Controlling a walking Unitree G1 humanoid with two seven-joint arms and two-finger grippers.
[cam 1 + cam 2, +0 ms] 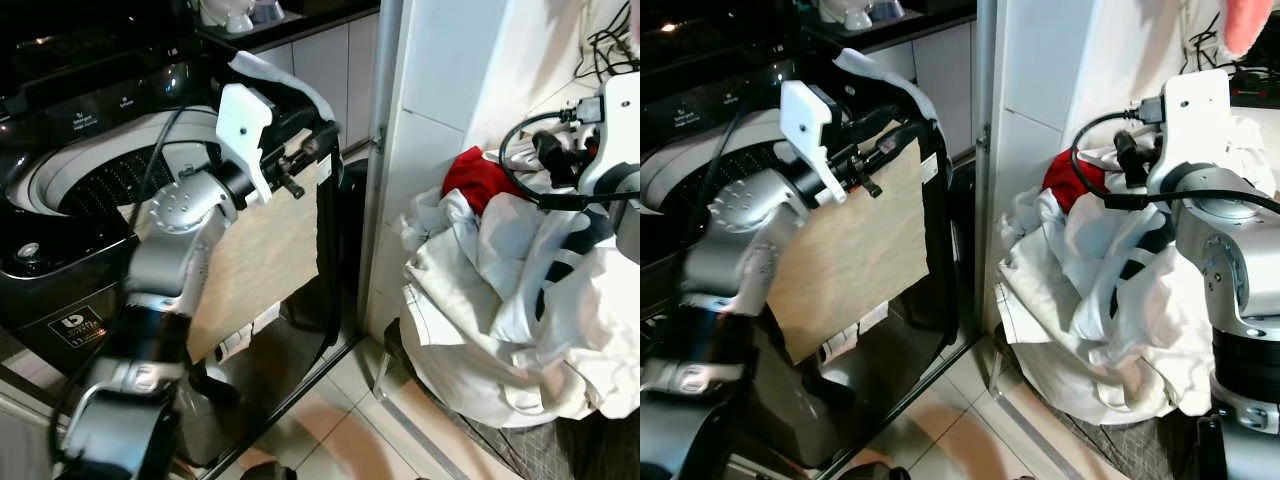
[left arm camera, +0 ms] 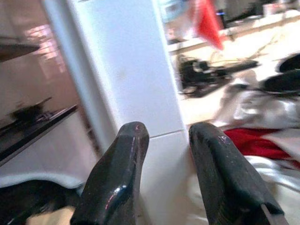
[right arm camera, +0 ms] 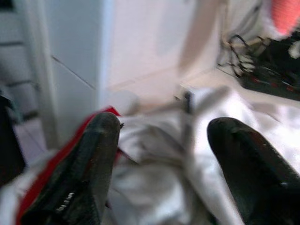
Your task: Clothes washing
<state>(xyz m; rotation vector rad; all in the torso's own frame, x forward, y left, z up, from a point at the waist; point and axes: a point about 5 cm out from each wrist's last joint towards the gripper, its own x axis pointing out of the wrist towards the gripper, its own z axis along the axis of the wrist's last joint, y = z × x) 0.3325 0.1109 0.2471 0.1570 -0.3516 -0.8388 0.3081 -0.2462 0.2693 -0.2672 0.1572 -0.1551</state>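
The white garment (image 1: 535, 238) is lying in loose folds next to the red garment (image 1: 480, 180), so it will come away by itself and hang long when I lift it.
The black top-loading washing machine (image 1: 70, 120) stands at the left with its drum (image 1: 100, 180) uncovered and its glass lid (image 1: 265, 250) raised on edge. My left gripper (image 2: 166, 140) is held up at the machine's right side and points toward the white pillar; it is open with nothing between its fingers (image 2: 117, 178). A heap of white clothes (image 1: 480, 300) with a red garment (image 1: 478, 172) on top lies at the right. My right gripper (image 3: 164, 126) hovers just over the white clothes, fingers (image 3: 89, 164) wide open, the red garment (image 3: 42, 187) beside it.
A white pillar (image 1: 430, 110) and metal door frame (image 1: 378, 150) separate the machine from the clothes pile. Black cables (image 1: 610, 40) lie on the ledge behind the pile. Tiled floor (image 1: 340, 420) runs between machine and pile.
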